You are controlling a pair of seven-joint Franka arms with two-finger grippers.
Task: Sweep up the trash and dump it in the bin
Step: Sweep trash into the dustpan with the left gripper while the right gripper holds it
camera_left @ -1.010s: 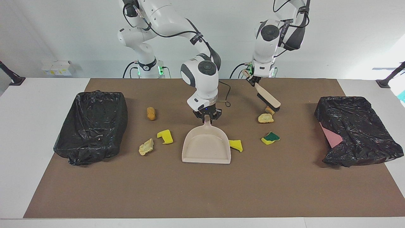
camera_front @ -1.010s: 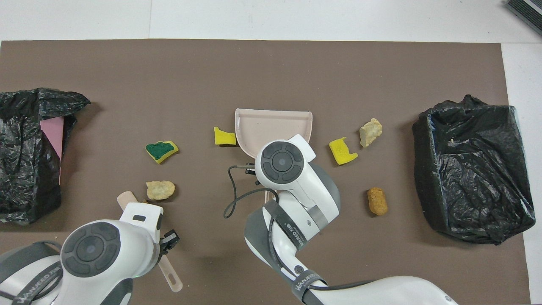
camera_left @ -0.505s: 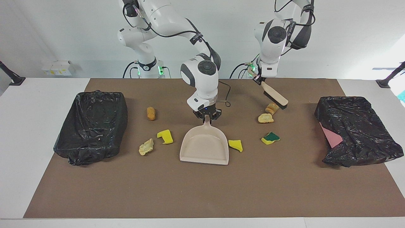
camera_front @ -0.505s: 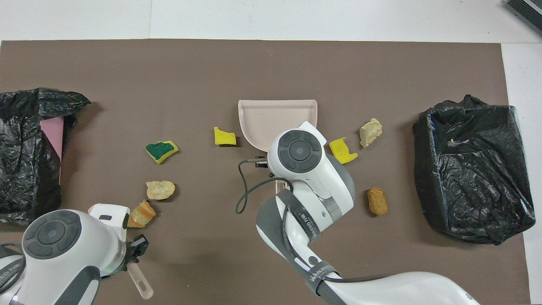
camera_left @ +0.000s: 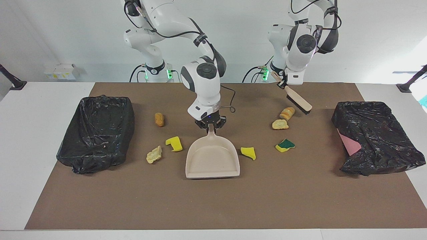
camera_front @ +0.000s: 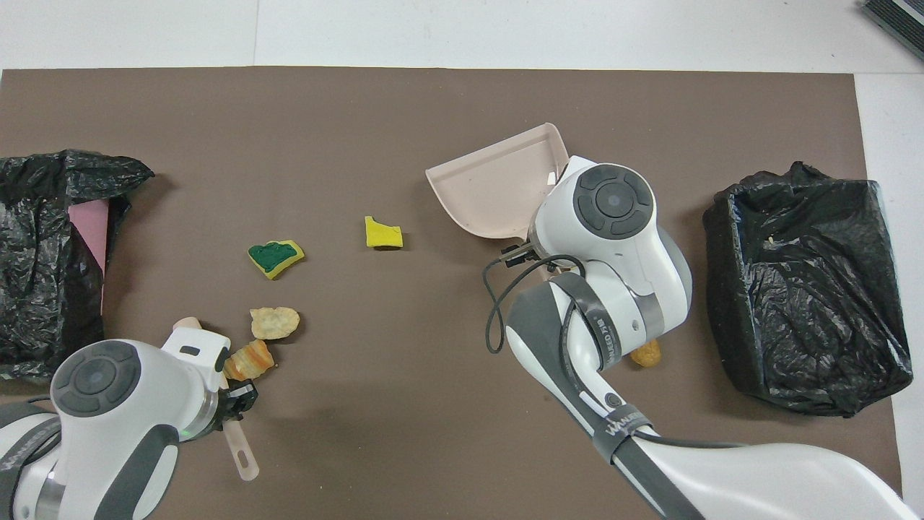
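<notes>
The dustpan's opening (camera_left: 212, 175) faces away from the robots and the bread-like lump is next to the brush, so next my right gripper turns the dustpan's opening toward the brush (camera_left: 299, 98).
My right gripper (camera_left: 210, 125) is shut on the handle of the beige dustpan (camera_left: 212, 158) (camera_front: 498, 188), whose mouth points away from the robots at mid-mat. Beside the pan lie a yellow sponge chunk (camera_left: 249, 152) and, toward the right arm's end, another yellow chunk (camera_left: 174, 143), a tan lump (camera_left: 154, 154) and a brown lump (camera_left: 159, 119). My left gripper (camera_left: 284, 85) is shut on the beige hand brush (camera_left: 300, 101), held slanted just above a bread-like lump (camera_left: 287, 113) (camera_front: 247, 360). A tan lump (camera_left: 280, 124) and a green-faced sponge (camera_left: 285, 145) lie close by.
A bin lined with a black bag (camera_left: 96, 128) stands at the right arm's end of the brown mat. A second black-bagged bin (camera_left: 373, 136), with pink showing at its side, stands at the left arm's end. A cable hangs from the right wrist.
The right arm has carried the dustpan a little toward its own end and turned it. The left arm has drawn the brush toward the left arm's end, uncovering the bread-like lump.
</notes>
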